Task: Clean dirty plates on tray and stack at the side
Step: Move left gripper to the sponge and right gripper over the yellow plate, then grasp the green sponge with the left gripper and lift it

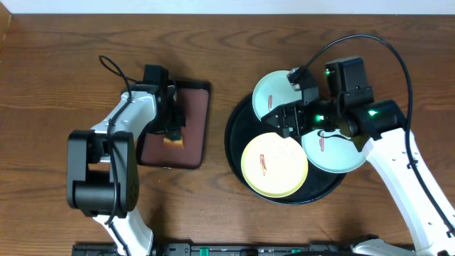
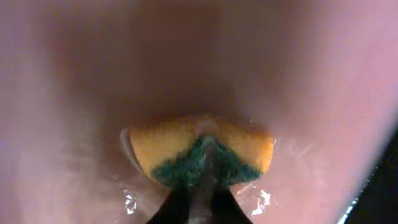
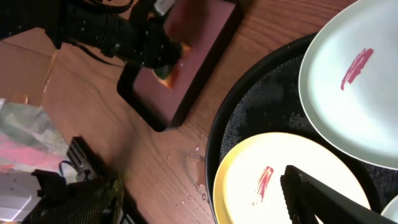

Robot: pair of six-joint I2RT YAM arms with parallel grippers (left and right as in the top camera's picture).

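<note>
My left gripper has only a short, bunched end of the sponge [image 2: 163,146] sticking out past it, so next I open it, take hold farther back, and then carry the sponge to the yellow plate [image 1: 274,171].
The round black tray [image 1: 238,160] holds three plates: a mint-green plate [image 1: 270,89] at the back, a yellow plate [image 1: 274,167] in front and a second mint-green plate [image 1: 338,153] at the right. The yellow plate [image 3: 249,165] and a mint-green plate [image 3: 354,99] each show a red smear. My right gripper [image 1: 284,122] hovers open over the tray between the plates; in the right wrist view [image 3: 202,205] one finger is above the yellow plate. My left gripper [image 1: 173,134] is shut on a yellow-and-green sponge [image 2: 199,152] pressed on the reddish-brown tray.
The rectangular reddish-brown tray [image 1: 195,114] with a black rim lies left of the black tray; its surface looks wet [image 2: 134,202]. Water drops [image 3: 199,163] lie on the wooden table [image 1: 213,206] between the two trays.
</note>
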